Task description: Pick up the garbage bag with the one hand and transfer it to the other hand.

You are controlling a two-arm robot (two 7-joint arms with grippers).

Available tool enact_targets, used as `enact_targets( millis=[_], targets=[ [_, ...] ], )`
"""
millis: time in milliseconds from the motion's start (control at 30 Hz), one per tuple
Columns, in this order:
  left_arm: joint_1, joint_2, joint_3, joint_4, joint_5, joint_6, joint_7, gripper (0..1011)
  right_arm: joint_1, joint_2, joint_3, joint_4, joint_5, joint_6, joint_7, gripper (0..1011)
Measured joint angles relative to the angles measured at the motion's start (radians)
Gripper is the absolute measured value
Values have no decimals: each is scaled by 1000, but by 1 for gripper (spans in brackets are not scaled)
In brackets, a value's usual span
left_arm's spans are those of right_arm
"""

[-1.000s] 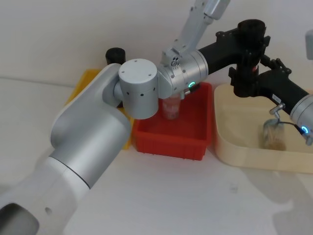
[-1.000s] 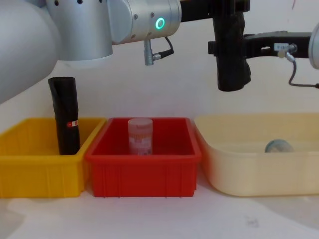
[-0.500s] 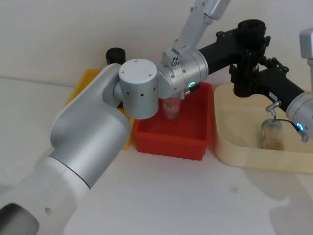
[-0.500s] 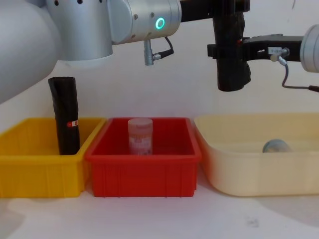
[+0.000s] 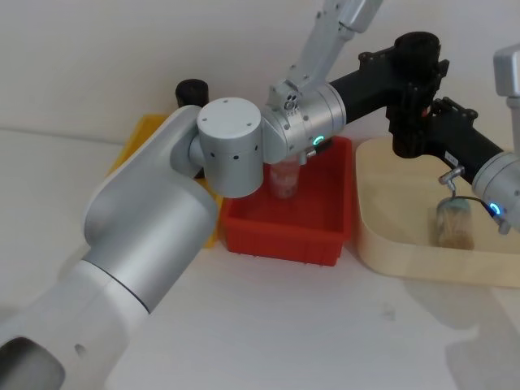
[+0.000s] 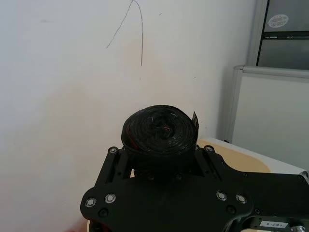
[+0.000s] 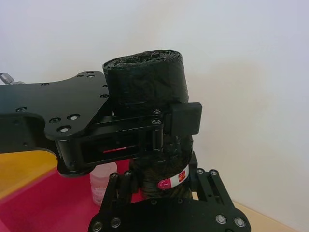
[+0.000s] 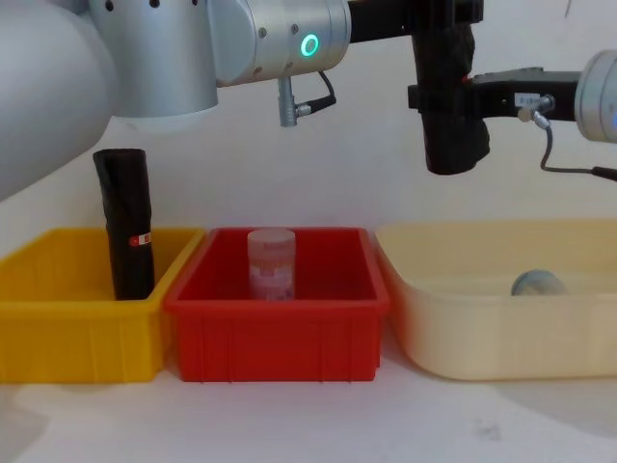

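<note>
The coiled top (image 7: 144, 60) is tightly wound. The garbage bag (image 8: 451, 135) will stay stiff and upright while I carry it by its lower part.
The garbage bag (image 8: 451, 130), a thick black roll, hangs upright in the air above the gap between the red bin and the beige tub. My left gripper (image 8: 443, 29), on the green-ringed arm, is shut on its upper part; its jaws clamp the roll (image 7: 145, 82) across the middle in the right wrist view. My right gripper (image 8: 453, 96), on the blue-ringed arm, comes in from the right and is shut on the lower half, near a red-and-white sticker (image 7: 174, 180). The roll's coiled top (image 6: 159, 130) fills the left wrist view.
A yellow bin (image 8: 58, 328) at the left holds a slimmer black roll (image 8: 125, 222). The red bin (image 8: 280, 338) in the middle holds a small plastic bottle (image 8: 271, 262). The beige tub (image 8: 501, 338) at the right holds a jar (image 8: 535, 283). My left arm's large silver links span the near left.
My right gripper has slid in closer, so the bag now sits between its fingers. The left gripper and the bag have stayed in place.
</note>
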Motion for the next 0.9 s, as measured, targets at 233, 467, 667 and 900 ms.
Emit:
enact_targets(
  millis=[233,467,667,900],
  targets=[
    [0,0,0,0,0,0,0,458,2,-2,-1,4,-2,-1,-1,550],
    [0,0,0,0,0,0,0,460,2,-2,-1,5,-2,-2,-2,550],
    [0,0,0,0,0,0,-1,600,3,-3,-1,7,-4,-2,-3,549],
    [0,0,0,0,0,0,-1,805,3,-3,0,7,-6,-2,-4,548]
  ],
)
